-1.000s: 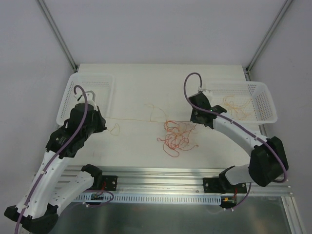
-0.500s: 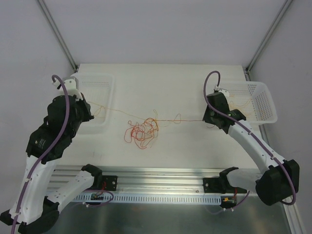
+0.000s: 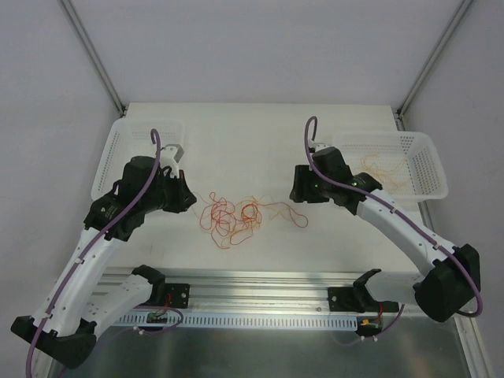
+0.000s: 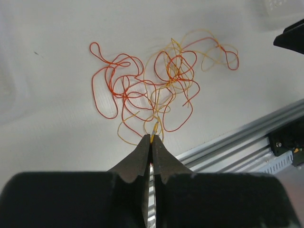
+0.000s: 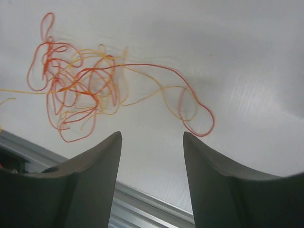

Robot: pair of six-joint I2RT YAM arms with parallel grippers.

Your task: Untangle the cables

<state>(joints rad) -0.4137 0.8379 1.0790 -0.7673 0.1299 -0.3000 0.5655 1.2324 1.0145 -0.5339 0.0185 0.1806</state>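
I expect the tangle to drag along as one loose heap when I pull with my right gripper, because the red and yellow cable loops cross over each other.
The cables lie in a loose tangle of thin red-orange and yellow-orange loops on the white table, between the two arms. My left gripper sits just left of the tangle. In the left wrist view it is shut on a yellow strand that leads into the cables. My right gripper hovers at the tangle's right end. In the right wrist view it is open with nothing between its fingers, and the cables lie ahead of it, with one red loop trailing to the right.
A white mesh basket stands at the back left behind the left arm. Another basket at the back right holds a few orange strands. An aluminium rail runs along the table's near edge.
Half a second ago a strand was stretched between both grippers. The right gripper has opened and let it go, both arms have swung in toward the middle, and the strand lies slack.
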